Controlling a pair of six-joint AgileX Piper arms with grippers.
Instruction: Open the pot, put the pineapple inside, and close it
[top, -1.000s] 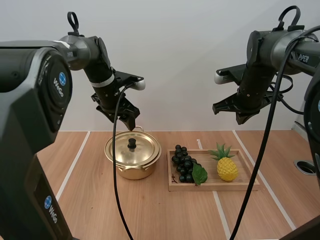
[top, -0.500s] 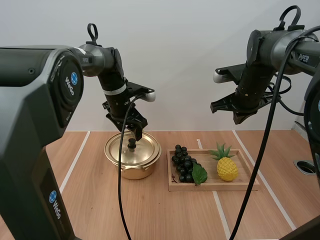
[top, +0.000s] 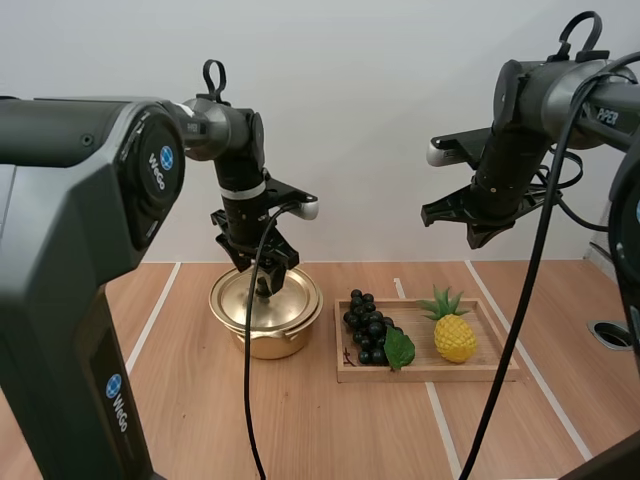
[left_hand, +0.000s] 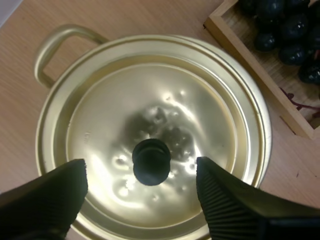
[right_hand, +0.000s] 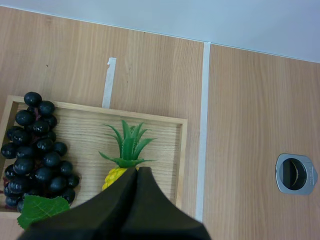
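Note:
The pot's rim (left_hand: 227, 56) shows beyond the edge of the lid (top: 290, 300), so I expect the lid to come off and leave the pot behind when the robot lifts the lid's knob.
A gold pot (top: 265, 312) stands closed, its lid (left_hand: 165, 115) topped by a black knob (left_hand: 151, 161). My left gripper (top: 266, 280) is low over the lid and open, one finger on each side of the knob (left_hand: 141, 168) without touching it. A yellow pineapple (top: 454, 335) with green leaves (right_hand: 127, 145) stands in the right half of a wooden tray (top: 420, 372). My right gripper (top: 478, 228) hangs high above the tray's right part, shut on nothing, its fingers one dark wedge (right_hand: 137, 172) over the pineapple.
A bunch of dark grapes (top: 368, 328) with a green leaf fills the tray's left half (right_hand: 37, 150), close beside the pot. White tape lines cross the wooden table. A round metal fitting (top: 612, 333) sits in the table at the far right (right_hand: 296, 173).
My left gripper has come down and slightly right from above the pot's back rim until its open fingers flank the lid knob. The right arm has barely moved.

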